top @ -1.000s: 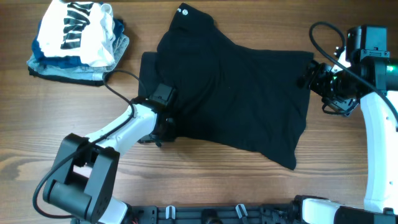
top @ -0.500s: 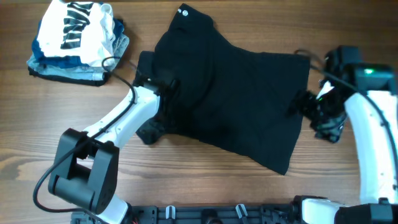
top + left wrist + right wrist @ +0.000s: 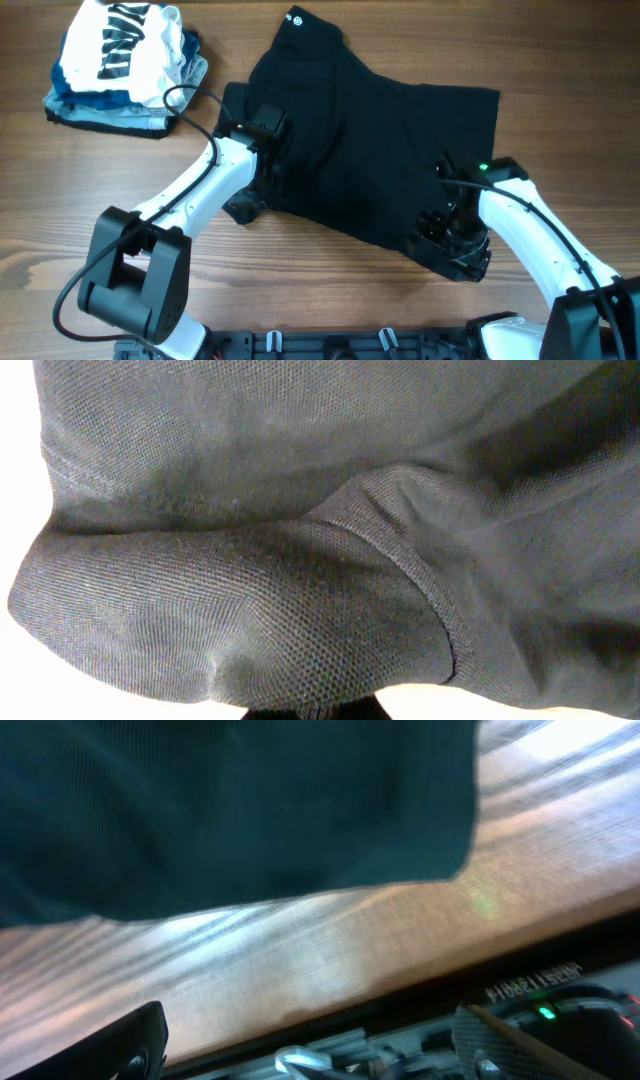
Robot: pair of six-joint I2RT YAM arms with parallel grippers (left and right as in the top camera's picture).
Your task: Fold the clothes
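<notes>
One end of the black T-shirt's near edge (image 3: pixel 243 208) is in my left gripper, and the other corner of that edge lies loose. Next, my right gripper takes hold of that corner (image 3: pixel 482 270) before folding.
The black T-shirt (image 3: pixel 370 140) lies spread across the middle of the table, its sleeve with the white logo (image 3: pixel 294 16) at the far side. My left gripper (image 3: pixel 262 165) sits on the shirt's left part and is shut on its fabric. A bunched fold (image 3: pixel 240 208) hangs beside it. The left wrist view is filled with black knit and a hem seam (image 3: pixel 400 565). My right gripper (image 3: pixel 450 240) is open at the shirt's near right corner. In the right wrist view its fingers (image 3: pixel 320 1050) are spread over bare wood, with the shirt edge (image 3: pixel 250 830) just beyond.
A pile stands at the far left: a white garment with black lettering (image 3: pixel 125 40) on top of light-blue denim pieces (image 3: pixel 100 112). A black rail (image 3: pixel 380 345) runs along the table's front edge, close to my right gripper.
My right arm swung from the shirt's right edge to its near right corner. My left gripper rose a little, carrying fabric with it.
</notes>
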